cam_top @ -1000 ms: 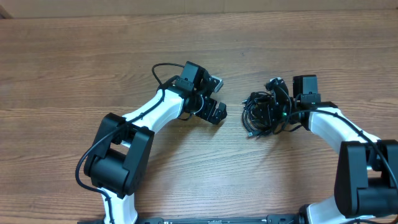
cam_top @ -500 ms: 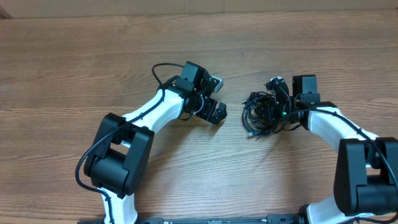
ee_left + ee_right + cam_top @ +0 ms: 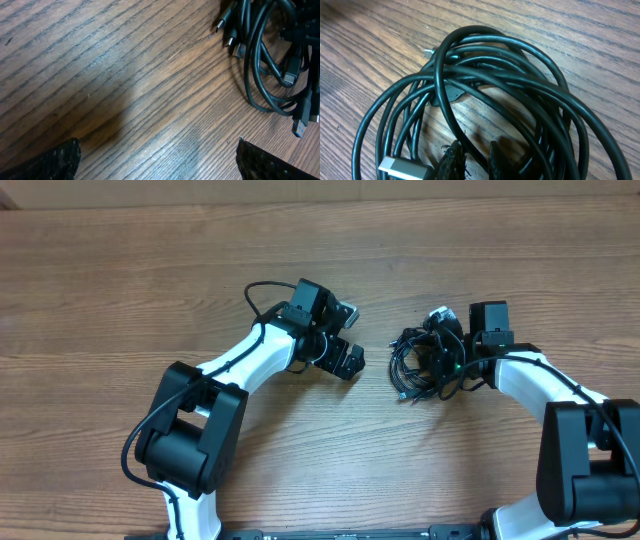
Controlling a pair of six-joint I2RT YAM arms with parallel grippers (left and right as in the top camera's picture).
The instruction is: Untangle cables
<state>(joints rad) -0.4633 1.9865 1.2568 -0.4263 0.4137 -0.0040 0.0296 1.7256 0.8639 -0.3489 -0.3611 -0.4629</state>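
The robot's right gripper has the top piece of cable [image 3: 469, 145] slanting across its fingers, so it should open, pinch that strand of cable squarely and lift the bundle toward the left gripper.
The cables [image 3: 413, 362] lie as a tangled black bundle on the wooden table, right of centre. My right gripper [image 3: 447, 358] is at the bundle's right side. In the right wrist view its fingers [image 3: 475, 161] are closed round one strand of the coiled cables [image 3: 485, 85], and a silver plug [image 3: 402, 167] lies at the lower left. My left gripper [image 3: 352, 336] is open and empty just left of the bundle. In the left wrist view its fingers [image 3: 157, 160] are spread wide over bare wood, with cable loops and plug ends [image 3: 270, 60] at the top right.
The wooden table [image 3: 200, 270] runs all round the arms. A thicker black wire [image 3: 258, 295] loops off the left arm. Both arm bases stand at the front edge.
The strands next to the right gripper have shifted slightly. The left arm has not moved.
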